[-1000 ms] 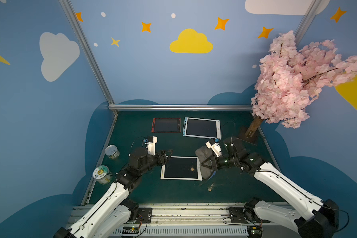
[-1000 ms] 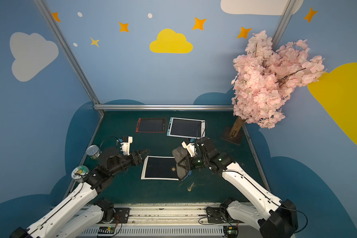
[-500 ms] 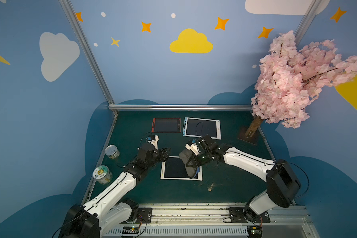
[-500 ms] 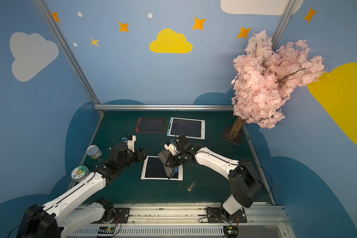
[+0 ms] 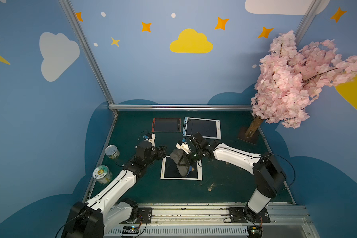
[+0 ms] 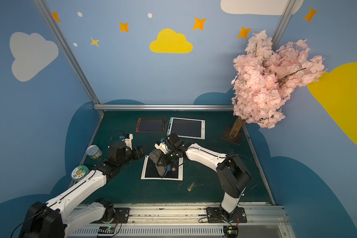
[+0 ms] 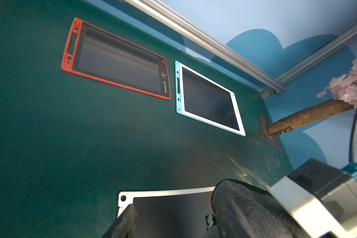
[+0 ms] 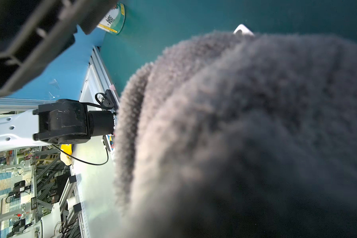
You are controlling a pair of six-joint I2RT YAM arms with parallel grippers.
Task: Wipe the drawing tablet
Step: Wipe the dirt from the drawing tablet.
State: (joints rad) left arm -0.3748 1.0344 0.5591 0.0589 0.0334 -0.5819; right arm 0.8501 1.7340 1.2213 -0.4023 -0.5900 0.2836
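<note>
The white-framed tablet is loose under the cloth, so my left gripper needs to hold down the tablet's short edge (image 5: 162, 169) first. Then my right gripper will wipe across the tablet's screen.
The white-framed drawing tablet (image 5: 169, 172) (image 6: 150, 172) lies flat at the front middle of the green mat. My right gripper (image 5: 185, 162) (image 6: 163, 160) is shut on a grey cloth (image 5: 176, 155) (image 6: 155, 156) that hangs down onto the middle of the tablet's dark screen. The cloth (image 8: 245, 123) fills the right wrist view and hides the jaws there. My left gripper (image 5: 163, 151) (image 6: 141, 151) is open over the tablet's far left corner. The left wrist view shows that tablet (image 7: 169, 210) between the spread fingers (image 7: 126, 222), with the cloth (image 7: 241, 208) beside them.
A red-framed tablet (image 5: 166, 125) and a blue-and-white tablet (image 5: 202, 127) lie at the back. Two cans (image 5: 112, 151) (image 5: 101, 175) stand by the left edge. A pink blossom tree (image 5: 251, 131) stands back right. A yellowish speck (image 5: 210, 186) lies on the mat.
My right arm has swung left, carrying the cloth from the tablet's right edge to its middle. My left gripper has stayed close to the tablet's far left corner.
</note>
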